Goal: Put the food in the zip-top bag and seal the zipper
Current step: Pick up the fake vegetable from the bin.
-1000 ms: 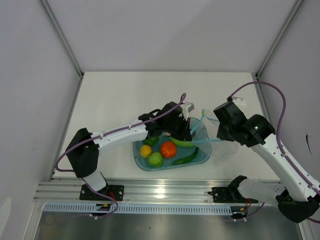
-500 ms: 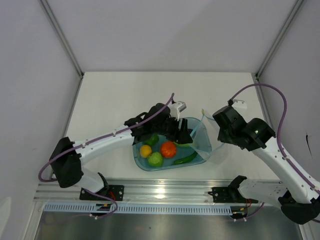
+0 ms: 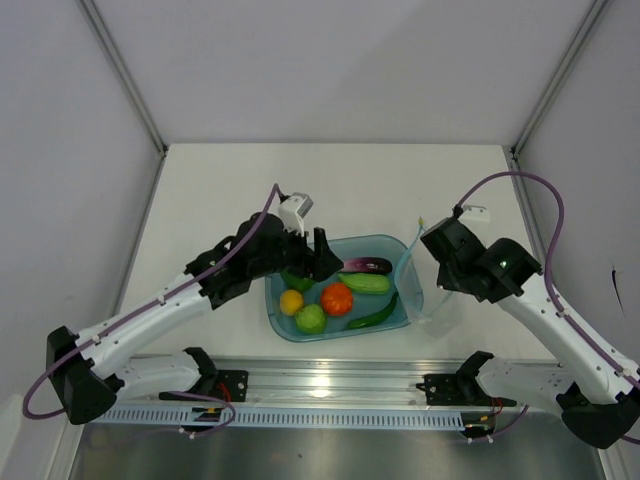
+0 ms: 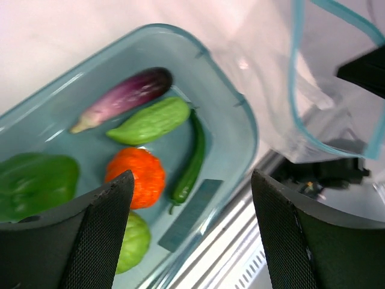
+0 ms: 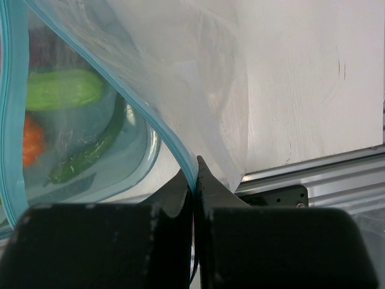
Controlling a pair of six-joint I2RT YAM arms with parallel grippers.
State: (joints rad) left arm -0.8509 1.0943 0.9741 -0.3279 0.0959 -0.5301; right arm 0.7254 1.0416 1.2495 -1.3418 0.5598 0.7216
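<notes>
The teal zipper gapes wide under my right gripper, so the zip-top bag (image 3: 438, 308) will stay open when I drop the red tomato inside.
The food lies in a blue tub (image 3: 280, 318): purple eggplant (image 4: 123, 96), pale cucumber (image 4: 150, 120), red tomato (image 4: 135, 177), dark chili (image 4: 189, 162), green pepper (image 4: 36, 183) and a green round fruit (image 4: 133, 241). A yellow-orange fruit (image 3: 291, 301) shows from above. My left gripper (image 3: 318, 256) hovers open over the tub's left half with nothing between its fingers (image 4: 102, 235). The clear zip-top bag (image 3: 428, 298) hangs at the tub's right end. My right gripper (image 5: 195, 174) is shut on its teal zipper (image 5: 150, 117).
The blue tub's rim (image 4: 246, 126) sits close to the aluminium rail (image 3: 330, 380) along the table's near edge. White walls and frame posts (image 3: 125, 75) close in the table on the left, back and right.
My left gripper has opened and drawn back to the left, away from the bag's mouth. The bag has slid toward the right gripper but still overlaps the tub's right end, and the left gripper's retreat has uncovered the eggplant and cucumber.
</notes>
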